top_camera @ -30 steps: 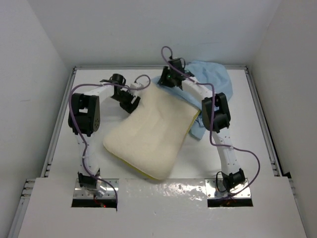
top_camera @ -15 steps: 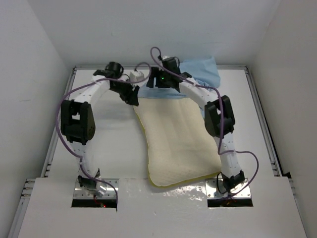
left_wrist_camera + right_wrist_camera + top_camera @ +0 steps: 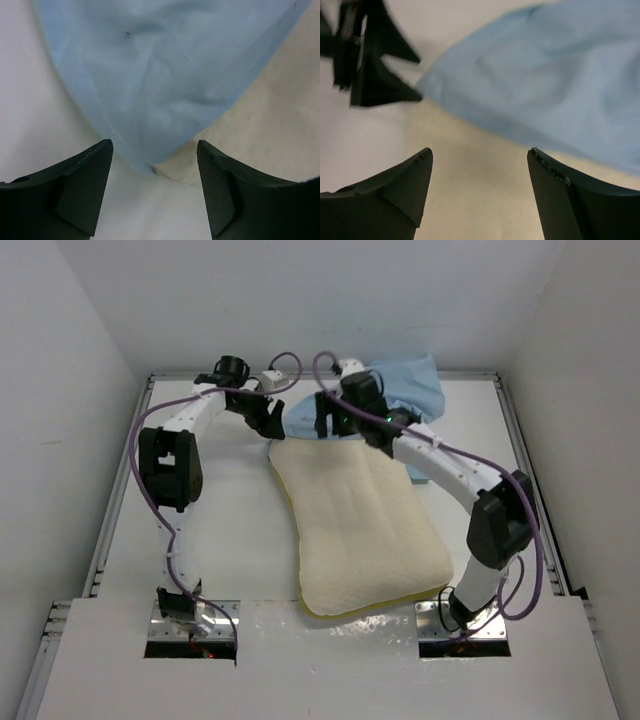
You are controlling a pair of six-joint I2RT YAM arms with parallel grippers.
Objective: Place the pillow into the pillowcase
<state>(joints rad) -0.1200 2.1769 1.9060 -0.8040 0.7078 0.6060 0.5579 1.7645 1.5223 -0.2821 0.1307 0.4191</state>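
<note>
I should hold the pillow's side [image 3: 294, 490] with my right gripper while my left gripper draws the pillowcase's corner [image 3: 148, 166] closer, because it barely covers the pillow's far corner.
The cream pillow [image 3: 360, 525] with a yellow edge band lies lengthwise in the middle of the table, its far end under the light blue pillowcase [image 3: 405, 385] at the back. My left gripper [image 3: 274, 426] is open beside the pillow's far left corner; in its wrist view the pillowcase's edge [image 3: 160, 80] hangs just ahead of the open jaws [image 3: 155, 150], over the pillow [image 3: 280, 120]. My right gripper [image 3: 330, 425] is open above the pillow's far end; its wrist view shows the pillow [image 3: 475, 200] below, the pillowcase [image 3: 550, 80] ahead and open jaws [image 3: 480, 152].
White walls enclose the table [image 3: 215, 530] on three sides. Metal rails [image 3: 120, 500] run along the left and right edges. The left gripper's fingers [image 3: 370, 60] show at the upper left of the right wrist view.
The pillow swung from a diagonal lie to lengthwise, its far end going under the pillowcase. Both grippers stayed near the far end, the right one rising; the right arm's elbow swung out to the right.
</note>
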